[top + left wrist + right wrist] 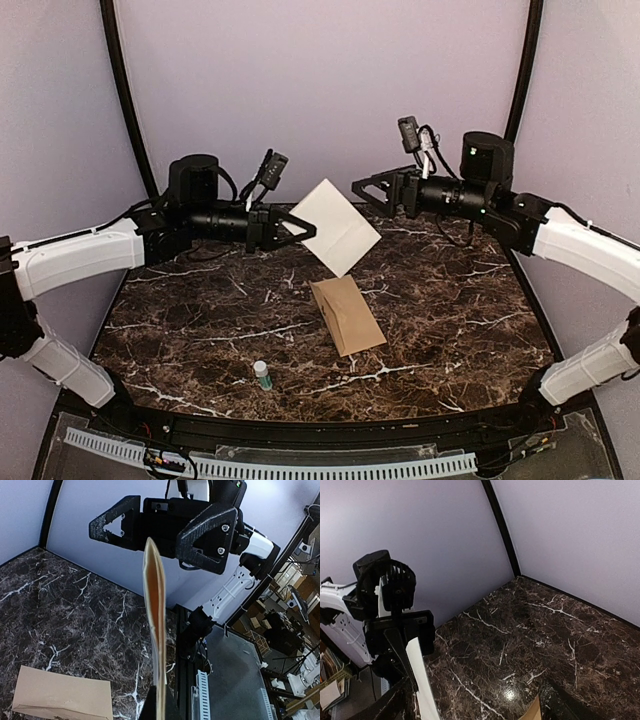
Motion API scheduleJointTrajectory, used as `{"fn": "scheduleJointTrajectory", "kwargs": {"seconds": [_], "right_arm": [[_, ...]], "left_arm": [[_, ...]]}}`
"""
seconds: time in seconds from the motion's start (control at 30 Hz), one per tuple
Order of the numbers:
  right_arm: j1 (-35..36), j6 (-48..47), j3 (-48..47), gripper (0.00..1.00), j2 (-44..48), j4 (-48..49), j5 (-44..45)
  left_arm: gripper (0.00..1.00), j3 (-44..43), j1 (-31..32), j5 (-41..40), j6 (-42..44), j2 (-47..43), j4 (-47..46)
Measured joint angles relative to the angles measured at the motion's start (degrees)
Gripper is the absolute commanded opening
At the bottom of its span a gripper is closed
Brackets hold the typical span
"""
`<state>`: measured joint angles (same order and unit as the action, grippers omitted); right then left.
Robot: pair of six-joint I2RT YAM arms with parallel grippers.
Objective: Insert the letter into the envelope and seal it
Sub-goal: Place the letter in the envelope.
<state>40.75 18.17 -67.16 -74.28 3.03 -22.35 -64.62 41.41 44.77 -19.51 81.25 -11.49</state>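
Observation:
My left gripper is holding the letter by its corner [297,222], and the letter hangs at a slant. My right gripper should hold the letter's far edge [354,209] while my left gripper takes the letter straight.
The letter [340,228], a pale sheet, hangs tilted in the air over the back of the table. My left gripper [304,229] is shut on its left corner. In the left wrist view the letter [156,620] shows edge-on, rising from between my fingers [161,706]. The tan envelope [347,314] lies flat on the table below it, and its corner shows in the wrist views [62,697] [534,711]. My right gripper [364,191] stands open just right of the letter's top corner, touching nothing. It faces the left wrist camera [165,527].
A small green tube with a white cap [261,374] stands near the front edge of the dark marble table [450,320]. Purple walls and black frame posts close the back. In the right wrist view the left arm's gripper [395,630] holds the letter [422,680] at the left.

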Motion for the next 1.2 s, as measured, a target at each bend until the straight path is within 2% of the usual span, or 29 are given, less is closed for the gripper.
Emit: {"fn": "scheduleJointTrajectory", "kwargs": {"seconds": [0.23, 0.33, 0.47, 0.63, 0.73, 0.77, 0.8, 0.83, 0.87, 0.93, 1.03, 1.2], "right_arm": [[0.1, -2.3, -3.1, 0.76, -5.7, -8.9, -13.8], [0.2, -2.2, -3.1, 0.71, -7.0, -10.1, -18.2], [0.6, -2.1, -3.1, 0.58, -8.1, -10.4, -21.7], [1.6, -1.2, -3.1, 0.35, -10.4, -10.2, -24.2], [1.9, -1.2, -3.2, 0.05, -11.6, -9.6, -25.1], [2.1, -1.0, -3.3, 0.00, -11.9, -9.4, -25.5], [2.1, -0.8, -3.3, 0.00, -12.0, -9.0, -25.7], [2.2, -0.2, -3.2, 0.00, -12.1, -8.4, -25.8], [2.2, 0.5, -3.0, 0.00, -12.0, -7.1, -25.7], [2.2, 2.4, -1.4, 0.00, -11.3, -2.5, -25.3], [2.2, 5.5, 2.1, 0.00, -9.4, 5.0, -24.2], [2.1, 10.6, 5.6, 0.00, -7.6, 16.5, -22.5]], "left_arm": [[0.00, -3.4, 0.0, 3.5, 10.3, 2.9, 16.4], [0.00, -3.6, 0.0, 3.9, 12.0, 3.3, 18.9], [0.00, -3.6, 0.0, 4.4, 13.1, 3.3, 20.2], [0.00, -3.7, 0.0, 5.2, 13.3, 3.3, 20.4], [0.03, -3.8, 0.0, 5.4, 13.3, 3.3, 20.3], [0.18, -3.8, 0.0, 5.4, 13.3, 3.3, 20.3], [0.30, -3.8, 0.0, 5.4, 13.2, 3.3, 20.2], [0.51, -3.8, 0.0, 5.3, 13.3, 3.3, 20.0], [0.65, -3.8, 0.0, 5.2, 12.7, 3.3, 19.6], [0.75, -3.8, 0.0, 4.5, 11.5, 3.3, 18.1], [0.76, -2.3, 0.0, 3.0, 8.8, 3.0, 13.3], [0.49, 3.4, 0.0, 1.8, 1.2, 1.6, 2.1]]}}
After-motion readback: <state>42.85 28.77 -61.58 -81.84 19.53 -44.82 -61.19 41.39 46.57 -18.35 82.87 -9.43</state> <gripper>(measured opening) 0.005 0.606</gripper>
